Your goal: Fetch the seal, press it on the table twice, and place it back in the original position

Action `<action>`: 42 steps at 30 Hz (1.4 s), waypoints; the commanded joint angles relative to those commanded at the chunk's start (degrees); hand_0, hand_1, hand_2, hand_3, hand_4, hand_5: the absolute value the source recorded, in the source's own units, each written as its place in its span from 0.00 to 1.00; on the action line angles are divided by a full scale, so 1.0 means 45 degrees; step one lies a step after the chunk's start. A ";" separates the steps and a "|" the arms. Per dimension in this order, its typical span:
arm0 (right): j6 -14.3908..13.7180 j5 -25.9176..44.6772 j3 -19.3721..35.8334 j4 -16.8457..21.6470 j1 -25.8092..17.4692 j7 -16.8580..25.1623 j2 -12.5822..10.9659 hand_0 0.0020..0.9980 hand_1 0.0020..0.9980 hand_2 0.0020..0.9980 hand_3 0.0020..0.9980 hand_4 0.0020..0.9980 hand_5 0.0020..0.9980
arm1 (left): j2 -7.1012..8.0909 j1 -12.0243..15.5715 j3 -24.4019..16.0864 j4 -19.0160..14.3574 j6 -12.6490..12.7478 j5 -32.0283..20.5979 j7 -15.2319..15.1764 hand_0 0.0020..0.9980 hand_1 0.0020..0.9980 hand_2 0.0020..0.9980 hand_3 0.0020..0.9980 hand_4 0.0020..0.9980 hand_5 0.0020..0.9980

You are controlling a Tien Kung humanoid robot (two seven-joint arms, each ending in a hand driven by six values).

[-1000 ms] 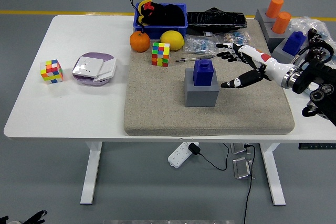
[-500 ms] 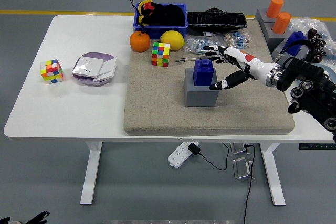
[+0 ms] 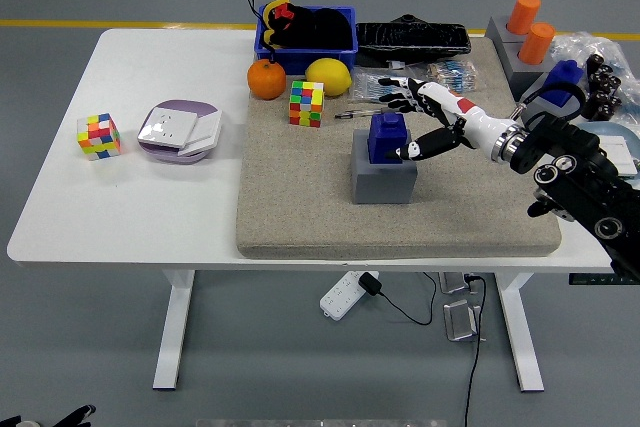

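The blue seal [image 3: 387, 139] is only sitting in a recess in the wider top of the grey base block [image 3: 361, 153], so it will come away from the block when the robot lifts.
The blue seal [image 3: 385, 137] stands upright on its grey base block [image 3: 383, 179] in the middle of the beige mat [image 3: 300, 207]. My right hand [image 3: 408, 123] reaches in from the right and is at the seal's right side, fingers spread, thumb tip close to the seal's front right and the other fingers behind it near its top. The hand holds nothing. My left hand's fingertips show at the bottom left edge.
Behind the seal lie a colour cube [image 3: 306, 103], an orange [image 3: 266, 79], a lemon [image 3: 327, 76], a blue bin [image 3: 306, 29] and plastic bags [image 3: 400, 82]. Grey blocks with orange cylinders [image 3: 527, 27] stand at the right rear. Another cube [image 3: 98, 136] and a white-purple box [image 3: 180, 130] sit at the left.
My right hand has moved left across the mat, from a short way right of the seal to right beside it. The seal has stayed still.
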 joint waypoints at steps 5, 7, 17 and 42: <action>0.0258 0.0904 0.0170 -0.0455 -0.0083 0.0031 0.0175 0.83 0.76 0.76 0.87 0.95 0.00 | -0.0039 0.0069 -0.0664 0.0003 0.0035 0.0684 0.0145 0.81 0.79 0.76 0.80 0.68 0.43; 0.0368 0.1277 0.0259 -0.0599 -0.0153 -0.0013 0.0268 0.82 0.75 0.76 0.87 0.96 0.00 | -0.0058 0.0091 -0.0870 0.0003 0.0041 0.0895 0.0184 0.81 0.79 0.76 0.80 0.68 0.43; 0.0294 0.1879 0.0217 -0.0887 -0.0378 -0.0038 0.0637 0.81 0.75 0.77 0.87 0.96 0.00 | -0.0122 0.0075 -0.0157 0.0001 -0.0049 0.0210 0.0032 0.81 0.79 0.76 0.80 0.68 0.43; -0.0472 0.2269 -0.0269 -0.0974 -0.0693 0.0225 0.0845 0.67 0.56 0.61 0.71 0.80 0.00 | -0.0201 0.0091 -0.0449 0.0003 -0.0096 0.0510 0.0060 0.81 0.79 0.76 0.80 0.69 0.43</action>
